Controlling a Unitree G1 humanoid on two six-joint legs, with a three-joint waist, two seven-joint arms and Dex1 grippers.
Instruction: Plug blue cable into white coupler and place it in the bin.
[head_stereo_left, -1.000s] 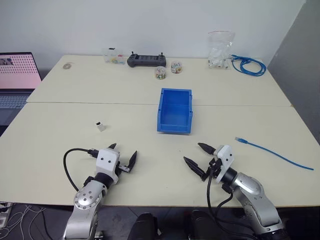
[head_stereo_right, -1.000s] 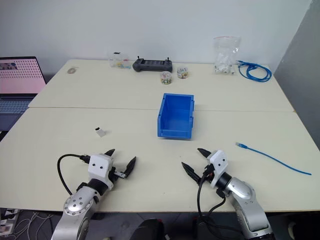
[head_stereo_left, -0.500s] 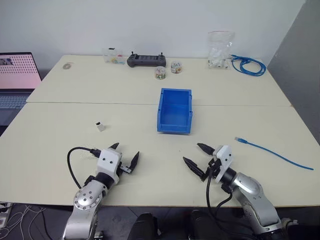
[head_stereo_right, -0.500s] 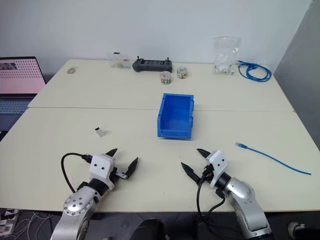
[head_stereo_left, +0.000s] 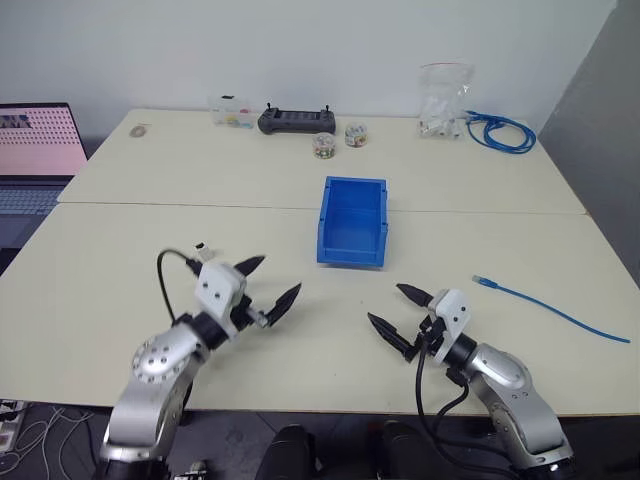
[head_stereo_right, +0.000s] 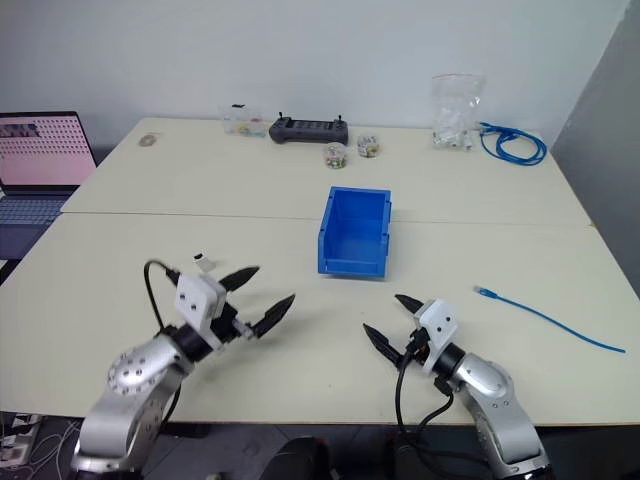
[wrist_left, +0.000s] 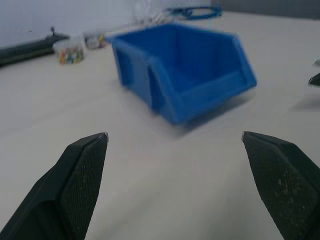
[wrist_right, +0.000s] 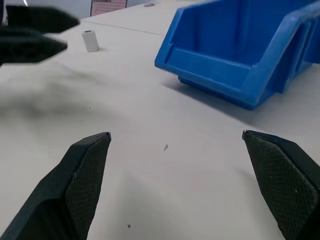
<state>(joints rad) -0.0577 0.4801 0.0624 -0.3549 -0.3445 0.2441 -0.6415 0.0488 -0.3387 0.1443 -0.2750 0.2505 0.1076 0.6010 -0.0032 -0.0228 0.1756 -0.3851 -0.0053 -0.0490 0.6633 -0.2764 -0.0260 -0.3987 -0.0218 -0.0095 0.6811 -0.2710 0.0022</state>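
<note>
The blue cable's plug (head_stereo_left: 484, 282) lies free, facing the bin. My open right gripper keeps going to it and closes where the plug meets the cord (head_stereo_left: 497, 287).
The blue bin (head_stereo_left: 350, 250) stands upright at the table's middle. At the right lies the blue cable (head_stereo_left: 552, 309), its plug (head_stereo_left: 481, 280) pointing toward the bin. The small white coupler (head_stereo_right: 201, 262) rests on the table at the left, just behind my left wrist; it also shows in the right wrist view as the coupler (wrist_right: 90, 40). My left gripper (head_stereo_left: 277, 277) hovers open above the table, pointing at the bin (wrist_left: 185, 75), holding nothing. My right gripper (head_stereo_left: 385, 303) stands open and empty near the front edge, left of the cable, facing the bin (wrist_right: 235, 55).
Along the far edge sit a black controller (head_stereo_left: 295, 120), two small jars of coloured bits (head_stereo_left: 323, 146), a clear bag of white parts (head_stereo_left: 443, 95) and a coiled blue cable bundle (head_stereo_left: 497, 131). A laptop (head_stereo_left: 35, 150) stands at the far left.
My left gripper has risen off the table and swung right toward the bin, still open. The right gripper has stayed in place.
</note>
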